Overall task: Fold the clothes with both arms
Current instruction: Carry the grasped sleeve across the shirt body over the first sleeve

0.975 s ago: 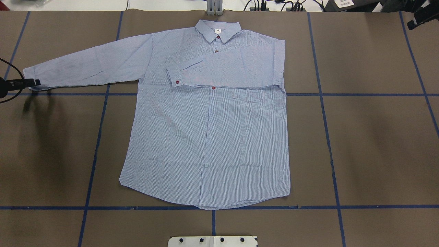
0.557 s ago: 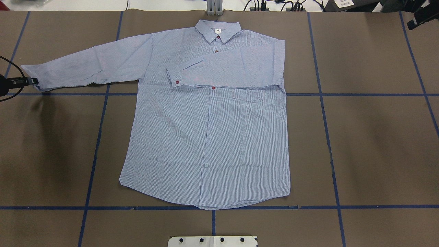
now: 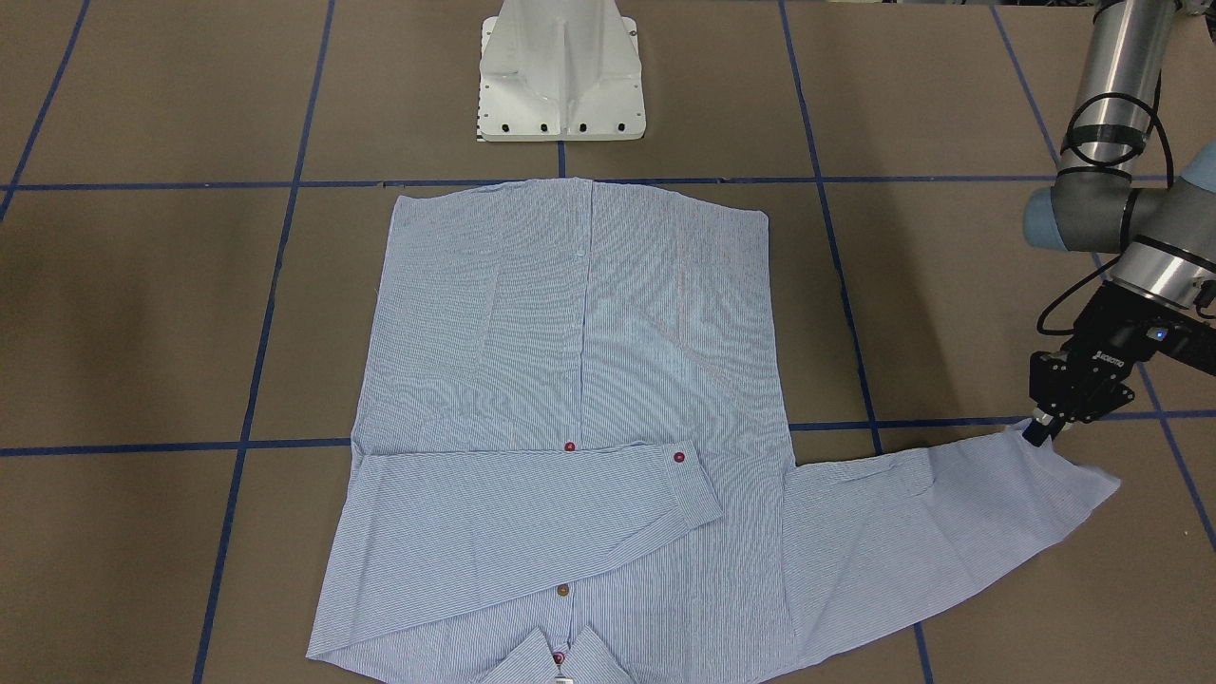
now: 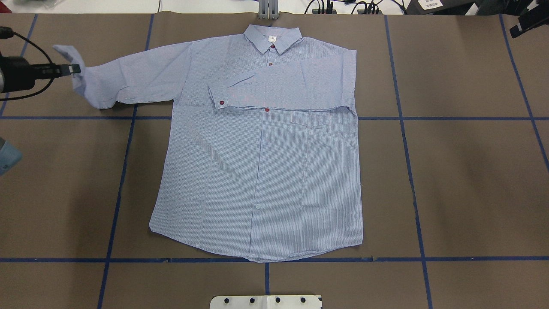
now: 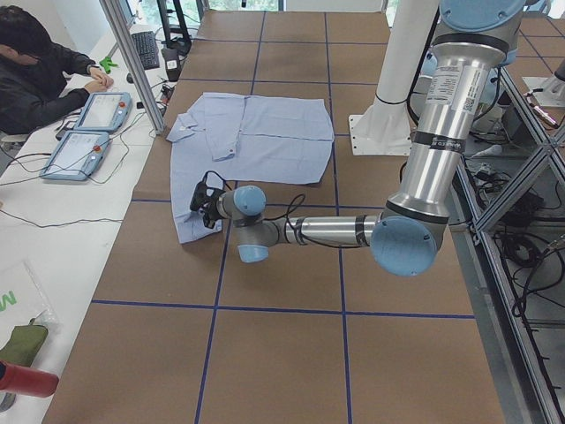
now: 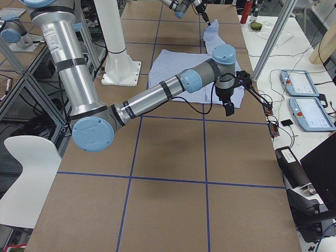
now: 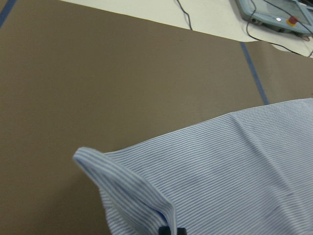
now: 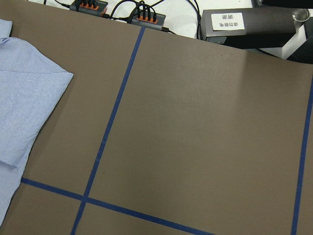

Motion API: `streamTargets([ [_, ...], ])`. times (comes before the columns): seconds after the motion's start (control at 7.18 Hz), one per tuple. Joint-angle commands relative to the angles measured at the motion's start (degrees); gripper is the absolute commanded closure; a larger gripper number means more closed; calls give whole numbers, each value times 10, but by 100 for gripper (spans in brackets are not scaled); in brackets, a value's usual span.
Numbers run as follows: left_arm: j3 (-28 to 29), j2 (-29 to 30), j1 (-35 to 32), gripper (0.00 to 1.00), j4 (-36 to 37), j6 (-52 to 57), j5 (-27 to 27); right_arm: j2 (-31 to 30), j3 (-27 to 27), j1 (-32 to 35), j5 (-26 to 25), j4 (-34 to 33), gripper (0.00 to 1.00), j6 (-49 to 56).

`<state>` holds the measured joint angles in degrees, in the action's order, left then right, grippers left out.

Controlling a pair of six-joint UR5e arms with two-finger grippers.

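Note:
The sleeve (image 3: 1072, 479) is held by its cuff in my left gripper, so I should go on carrying it over the flat folded sleeve until the cuff is well past the button line (image 3: 570, 446).
The light blue striped shirt (image 4: 257, 171) lies flat, buttoned, with its collar at the table's far edge. One sleeve is folded across the chest, its cuff (image 4: 218, 96) near the button line. The other sleeve (image 4: 137, 79) stretches out to the left. My left gripper (image 4: 73, 68) is shut on that sleeve's cuff (image 4: 68, 53) and holds it lifted off the table; it also shows in the front view (image 3: 1040, 432) and the left wrist view (image 7: 171, 230). My right gripper (image 6: 229, 108) hangs beyond the shirt's right side, away from it. I cannot tell whether it is open or shut.
The white pedestal base (image 3: 560, 76) stands at the near edge behind the shirt's hem. Blue tape lines (image 4: 411, 171) cross the brown table. Power strips (image 8: 146, 17) lie along the far edge. An operator (image 5: 35, 71) sits with tablets at the far side.
My left gripper has lifted the sleeve cuff off the table and carried it toward the far side and to the right. The sleeve end now bends upward. The rest of the shirt has not moved.

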<state>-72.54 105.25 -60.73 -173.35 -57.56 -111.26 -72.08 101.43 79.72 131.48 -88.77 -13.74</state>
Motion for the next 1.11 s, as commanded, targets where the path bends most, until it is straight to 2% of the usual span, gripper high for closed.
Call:
streamTargets([
  [0.0, -20, 98, 58, 100, 35, 88, -1, -2, 1, 0, -1, 0, 0, -1],
  [0.28, -23, 219, 103, 100, 197, 88, 1, -2, 1, 0, -1, 0, 0, -1],
  [0.56, -20, 292, 138, 100, 277, 76, 13, -6, 2, 0, 0, 0, 0, -1],
  [0.84, -5, 348, 209, 100, 320, 48, 102, -6, 3, 0, -1, 0, 0, -2],
  [0.98, -1, 354, 228, 100, 325, 49, 113, -6, 2, 0, -1, 0, 0, -2],
])
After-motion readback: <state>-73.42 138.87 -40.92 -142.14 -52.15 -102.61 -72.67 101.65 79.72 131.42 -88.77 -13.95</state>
